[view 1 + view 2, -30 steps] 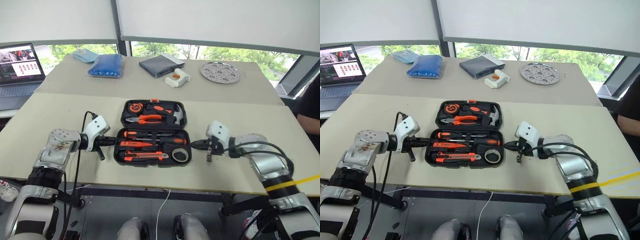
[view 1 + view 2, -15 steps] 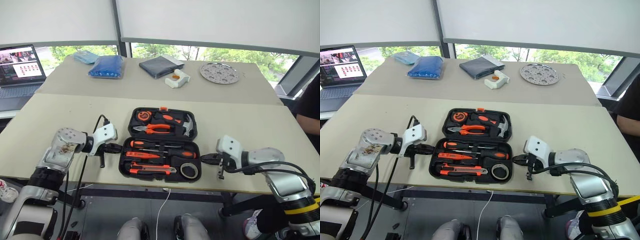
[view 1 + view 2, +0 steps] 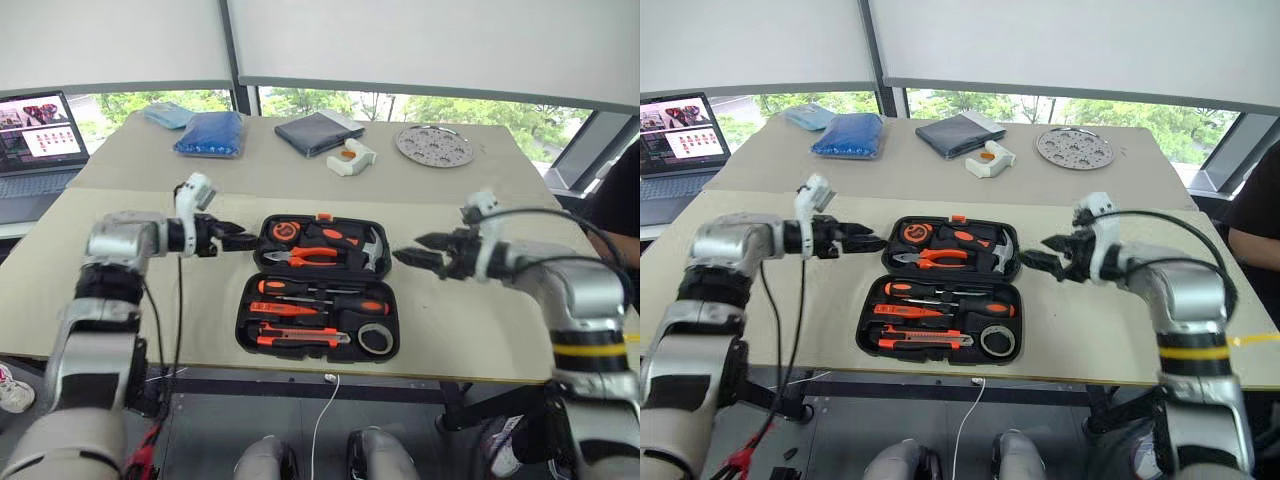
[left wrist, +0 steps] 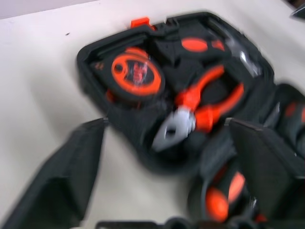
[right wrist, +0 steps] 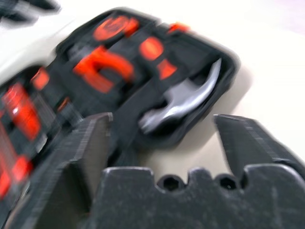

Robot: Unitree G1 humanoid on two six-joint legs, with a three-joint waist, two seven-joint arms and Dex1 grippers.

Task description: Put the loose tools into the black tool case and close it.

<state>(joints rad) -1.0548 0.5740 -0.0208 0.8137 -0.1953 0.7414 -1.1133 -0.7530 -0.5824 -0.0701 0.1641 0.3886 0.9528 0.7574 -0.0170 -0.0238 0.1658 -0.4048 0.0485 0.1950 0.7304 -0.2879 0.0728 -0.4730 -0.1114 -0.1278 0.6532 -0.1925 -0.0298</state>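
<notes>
I expect the pliers, hammer and tape measure to move along in the lid [image 3: 323,247] when I swing it up, because they sit deep in fitted recesses [image 3: 300,257].
The black tool case [image 3: 248,313] lies open and flat near the table's front edge, orange latch [image 3: 324,217] at its far side. Orange-and-black tools rest in its recesses: two screwdrivers [image 3: 305,289], a knife-like tool [image 3: 300,338], pliers [image 3: 312,256], a hammer [image 3: 368,246] and a tape measure [image 3: 280,231]. My left gripper [image 3: 240,238] hovers open beside the far half's left end, above the table. In the left wrist view its fingers [image 4: 71,176] frame the pliers' head [image 4: 138,76]. My right gripper [image 3: 412,250] is open off the far half's right end, its fingers [image 5: 252,148] near the hammer [image 5: 186,105].
On the far table stand a blue bag [image 3: 212,132], a dark navy pouch [image 3: 315,130], a white-and-orange object [image 3: 350,158] and a perforated metal disc [image 3: 434,146]; a laptop [image 3: 35,130] stands apart to the left. A person's dark sleeve [image 3: 618,200] shows at the right edge.
Both grippers were shut beside the case's near half. They have risen, moved up to the far half's two ends, rolled and opened. The camera has also shifted.
</notes>
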